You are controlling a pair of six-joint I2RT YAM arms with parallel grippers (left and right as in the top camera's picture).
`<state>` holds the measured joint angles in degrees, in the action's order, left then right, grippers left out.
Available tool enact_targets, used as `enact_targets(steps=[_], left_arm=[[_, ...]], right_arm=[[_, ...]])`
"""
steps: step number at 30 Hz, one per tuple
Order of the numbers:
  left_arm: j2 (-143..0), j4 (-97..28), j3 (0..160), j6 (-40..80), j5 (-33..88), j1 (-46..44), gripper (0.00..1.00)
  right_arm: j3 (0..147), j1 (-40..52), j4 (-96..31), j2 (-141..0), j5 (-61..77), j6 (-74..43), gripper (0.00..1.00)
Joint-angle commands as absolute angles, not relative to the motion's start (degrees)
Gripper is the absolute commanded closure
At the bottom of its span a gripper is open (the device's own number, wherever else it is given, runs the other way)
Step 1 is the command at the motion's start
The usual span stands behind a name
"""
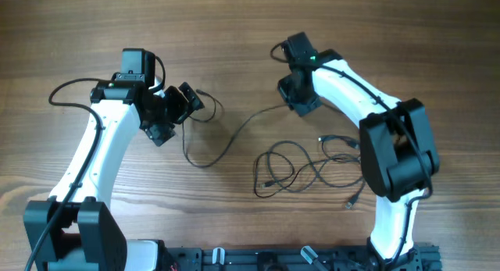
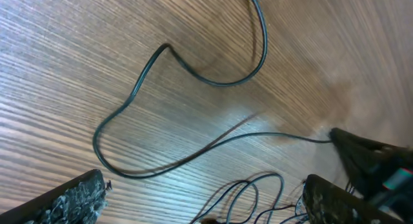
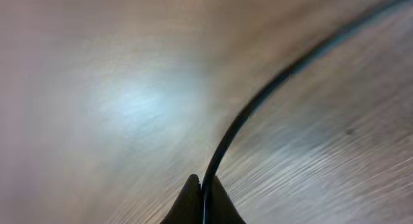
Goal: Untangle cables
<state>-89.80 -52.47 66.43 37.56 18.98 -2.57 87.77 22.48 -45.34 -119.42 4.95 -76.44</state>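
Note:
Next, my right gripper raises the long dark cable high and hands it to my left gripper, because the long dark cable runs on past my right gripper [image 1: 333, 107] toward the bunched cables.
One long dark cable [image 1: 234, 134] runs loose across the wood from a hook near my left gripper [image 1: 180, 115] to my right gripper [image 1: 293, 105]. The right gripper [image 3: 201, 201] is shut on this cable [image 3: 258, 101], which rises from between the closed fingertips. My left gripper [image 2: 203, 204] is wide open and holds nothing; it hovers over the cable's wavy loop [image 2: 161, 88]. The other cables [image 1: 301, 169] lie bunched in loose loops below the right arm, and a small plug end [image 1: 349, 202] sticks out to the right. Part of that bunch [image 2: 258, 192] shows between the left fingers.
The wooden table [image 1: 234, 29] carries only the cables. The right gripper's dark tip [image 2: 371, 159] shows at the right edge of the left wrist view. A thick black arm cable [image 1: 66, 91] arcs beside the left arm. The arm bases stand along the front edge.

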Motion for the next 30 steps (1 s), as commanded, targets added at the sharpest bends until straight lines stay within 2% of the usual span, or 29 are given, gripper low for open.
enact_targets(steps=[1, 8, 16, 22, 30], left_arm=[[-89.91, -52.34, 66.32, 36.62, 19.49, -2.50, 0.00], [-89.91, -52.12, 66.30, 36.62, 19.49, -2.50, 0.00], [-89.91, -52.14, 66.32, 36.62, 19.49, -2.50, 0.00], [-89.91, -52.16, 66.32, 36.62, 19.49, -2.50, 0.00], [-89.91, -52.12, 66.32, 36.62, 19.49, -2.50, 0.00]], right_arm=[[96.68, 22.06, -44.95, -107.74, 6.04, -62.98, 0.96], [109.40, 22.04, -37.45, -91.05, 5.43, -53.45, 0.96], [110.39, 22.06, -23.73, -80.05, 4.56, -55.61, 0.95], [110.87, 22.06, -4.49, -77.30, 10.55, -55.66, 0.96], [118.58, 22.04, -4.49, -77.01, 7.97, -55.44, 0.95]])
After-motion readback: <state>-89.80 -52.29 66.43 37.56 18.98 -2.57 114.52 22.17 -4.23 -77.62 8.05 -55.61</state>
